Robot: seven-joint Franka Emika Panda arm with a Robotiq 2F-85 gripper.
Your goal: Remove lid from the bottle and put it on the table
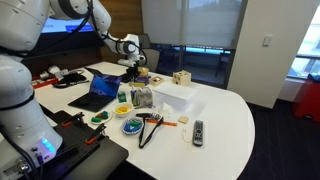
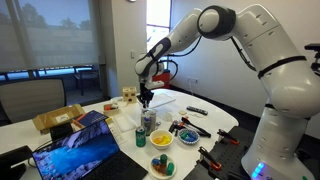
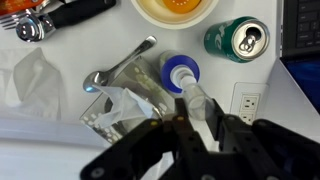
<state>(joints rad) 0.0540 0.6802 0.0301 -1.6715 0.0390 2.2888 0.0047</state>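
Observation:
Next, my gripper carries the lid to the clear table (image 3: pixel 121 30) between the spoon and black handle, because the blue-and-white bottle (image 3: pixel 181 72) and metal box crowd the space under the lid.
The bottle (image 1: pixel 143 98) is slim with a blue-and-white top, standing mid-table beside a patterned tissue box; it shows in both exterior views and in the wrist view (image 3: pixel 118 112) near the centre. My gripper (image 2: pixel 147 97) hangs just above it and also shows in an exterior view (image 1: pixel 133 64). In the wrist view my fingers (image 3: pixel 192 112) close against both sides of a small clear cylindrical lid (image 3: pixel 193 98). The bottle's blue-and-white round top (image 3: pixel 181 72) lies just beyond it. The white table (image 1: pixel 225 115) lies under everything.
A green can (image 3: pixel 237 38) and a power outlet (image 3: pixel 248 102) lie to the right, a spoon (image 3: pixel 120 65) to the left. An open laptop (image 1: pixel 100 90), white box (image 1: pixel 172 96), remote (image 1: pixel 197 131), bowl (image 1: pixel 132 127) and black tongs (image 1: pixel 150 128) surround the bottle.

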